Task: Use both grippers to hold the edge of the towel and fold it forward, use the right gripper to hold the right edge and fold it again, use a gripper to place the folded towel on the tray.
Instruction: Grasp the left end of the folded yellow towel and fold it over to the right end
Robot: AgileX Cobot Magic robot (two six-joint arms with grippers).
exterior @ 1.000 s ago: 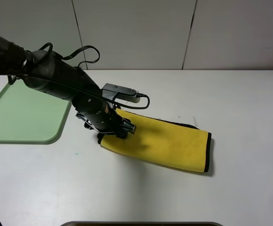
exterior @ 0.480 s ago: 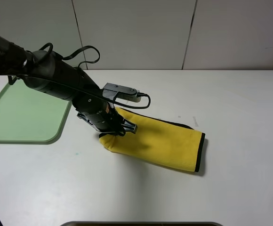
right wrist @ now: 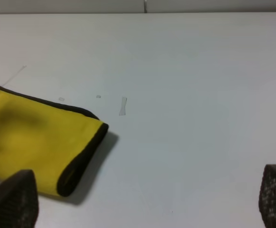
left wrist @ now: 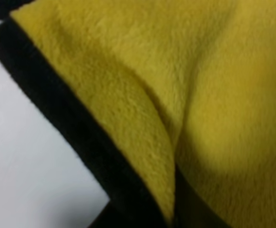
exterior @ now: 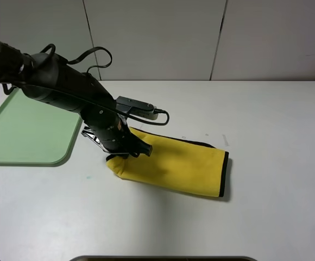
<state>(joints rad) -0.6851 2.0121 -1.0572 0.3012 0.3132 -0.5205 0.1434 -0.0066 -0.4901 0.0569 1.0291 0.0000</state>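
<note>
The towel reaches out long from its end in my left gripper point(exterior: 117, 166). I should pull it close to the tray, then fold that end over the towel's far end point(exterior: 217, 175).
The folded yellow towel point(exterior: 174, 166) with black trim lies on the white table, right of the tray. My left gripper point(exterior: 126, 154) is shut on the towel's left end and holds that end slightly raised. In the left wrist view the towel point(left wrist: 214, 95) fills the frame and the fingers are hidden. The green tray point(exterior: 27, 136) lies flat at the left. My right gripper point(right wrist: 142, 197) is open and empty above the table, with the towel's right end point(right wrist: 28, 142) ahead of it. The right gripper is out of the exterior high view.
A cable and a small grey box point(exterior: 138, 107) ride on the left arm above the towel. The white table point(exterior: 266, 136) stretches to the right of the towel. A wall stands behind the table.
My left gripper has moved left toward the tray, dragging the towel with it. The towel's right end has slid left by a few centimetres.
</note>
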